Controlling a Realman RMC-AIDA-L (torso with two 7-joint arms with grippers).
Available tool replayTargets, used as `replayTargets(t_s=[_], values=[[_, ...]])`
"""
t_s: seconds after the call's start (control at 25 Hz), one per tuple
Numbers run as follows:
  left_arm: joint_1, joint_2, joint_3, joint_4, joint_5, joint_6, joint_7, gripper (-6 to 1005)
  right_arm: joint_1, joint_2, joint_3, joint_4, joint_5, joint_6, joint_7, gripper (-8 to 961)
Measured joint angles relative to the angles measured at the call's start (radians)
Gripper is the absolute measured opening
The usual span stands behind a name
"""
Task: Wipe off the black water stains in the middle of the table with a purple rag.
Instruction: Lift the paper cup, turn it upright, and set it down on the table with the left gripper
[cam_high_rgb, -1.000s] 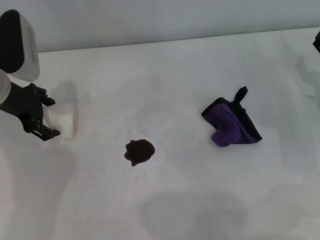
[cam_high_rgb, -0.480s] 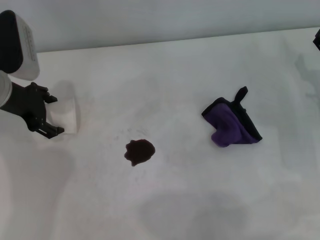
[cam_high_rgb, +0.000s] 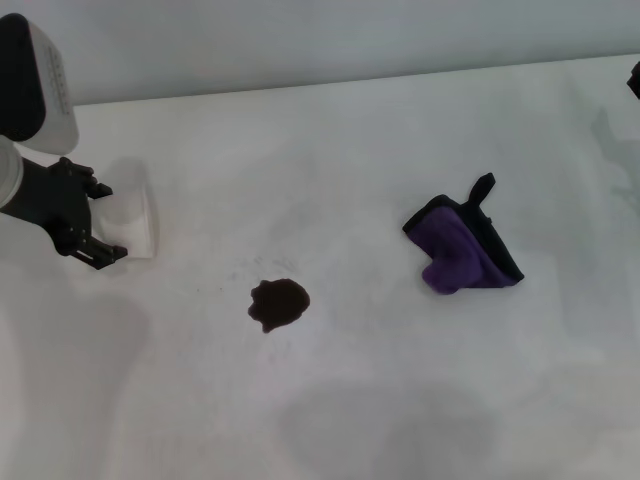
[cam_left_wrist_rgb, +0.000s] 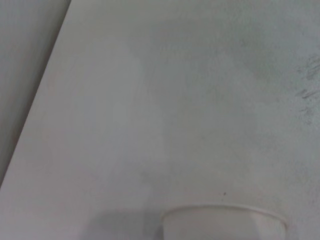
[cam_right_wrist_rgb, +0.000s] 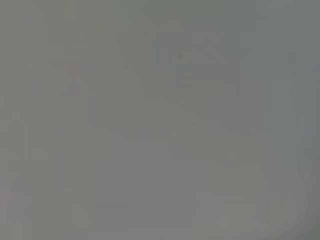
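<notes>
The white paper cup (cam_high_rgb: 127, 218) is on its side in my left gripper, so I should turn the cup's rim (cam_high_rgb: 151, 222) upward and stand the cup upright before I wipe the stain.
The black water stain (cam_high_rgb: 279, 304), a small lobed dark blotch, lies near the middle of the white table (cam_high_rgb: 350, 150). The purple rag (cam_high_rgb: 462, 252), crumpled, with a black border and a loop tab, lies on the table to the stain's right, untouched. My left gripper (cam_high_rgb: 105, 222) is at the table's left, well left of the stain, with its fingers on either side of a white paper cup (cam_high_rgb: 138, 222). The cup's rim shows in the left wrist view (cam_left_wrist_rgb: 225, 220). Only a dark sliver of my right arm (cam_high_rgb: 634, 80) shows at the far right edge.
The table's straight far edge runs across the back, with a grey wall behind it. The right wrist view shows only a plain grey surface. The left wrist view shows bare tabletop (cam_left_wrist_rgb: 175, 100) and its edge.
My left gripper has moved slightly back and to the right with the white cup between its fingers. The stain and the rag have not moved.
</notes>
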Motion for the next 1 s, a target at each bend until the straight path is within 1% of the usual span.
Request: replayTargets(t_s=[0.28,0.52,0.68,0.76,0.88,1.0], values=[[0.002,0.002,0.0,-0.009,-0.058,-0.023,0.001,840,0.014,0.001,-0.002,-0.002,0.0,-0.004,0.0,868],[-0.003,0.003,0.0,-0.041,-0.175,-0.024,0.014,816,0.028,0.002,-0.002,0.002,0.0,-0.004,0.0,868],[0.007,0.002,0.0,-0.042,-0.278,-0.018,0.045,732,0.032,0.003,-0.003,0.004,0.0,-0.004,0.0,869],[0.025,0.0,0.0,-0.04,-0.353,-0.017,0.056,690,0.032,0.003,-0.005,0.004,0.0,-0.004,0.0,869],[0.071,-0.003,0.0,-0.028,-0.506,-0.006,0.065,684,0.029,0.004,-0.007,0.005,0.0,-0.003,0.0,869],[0.161,-0.005,0.0,0.04,-0.722,0.023,0.142,684,0.024,0.005,-0.007,0.006,0.0,-0.001,0.0,869]])
